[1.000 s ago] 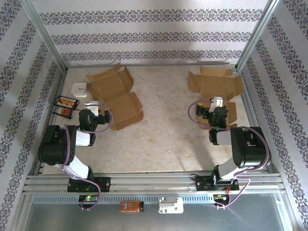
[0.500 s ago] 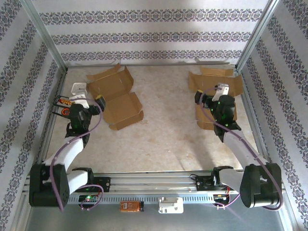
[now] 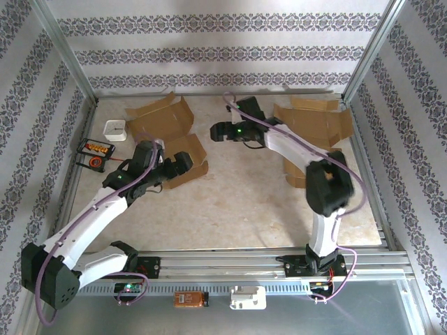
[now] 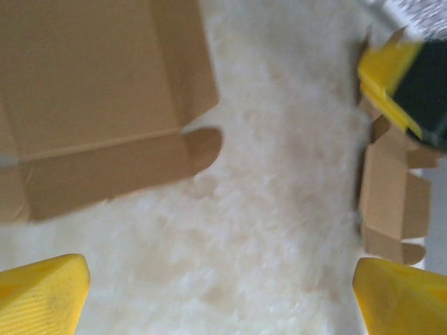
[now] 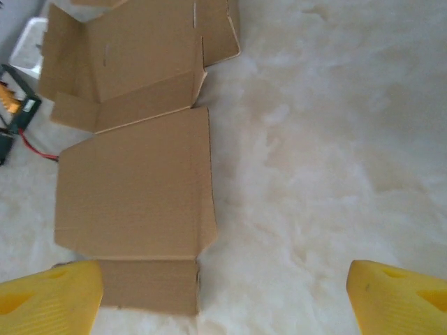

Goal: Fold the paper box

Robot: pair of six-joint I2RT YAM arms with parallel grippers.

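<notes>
The whole paper box will slide along as one when I pull the edge of the front panel, because the front panel is joined to the back panel along a crease.
A flat, unfolded brown paper box lies at the back left of the table, its flaps spread out. My left gripper hovers at the box's near right corner. It is open, with bare table between its yellow fingertips; the left wrist view has the box at upper left. My right gripper reaches across from the right and hangs just right of the same box, open and holding nothing. In the right wrist view the box lies to the left of the gripper, by the left fingertip.
A second unfolded paper box lies at the back right. A small white open container and an orange-and-black gadget sit by the left wall. Metal frame posts and patterned walls close in the table.
Both arms have swung out from their sides toward the left box. The right arm left the right-hand box and stretched across to the middle; the left gripper moved right along the box's near edge.
</notes>
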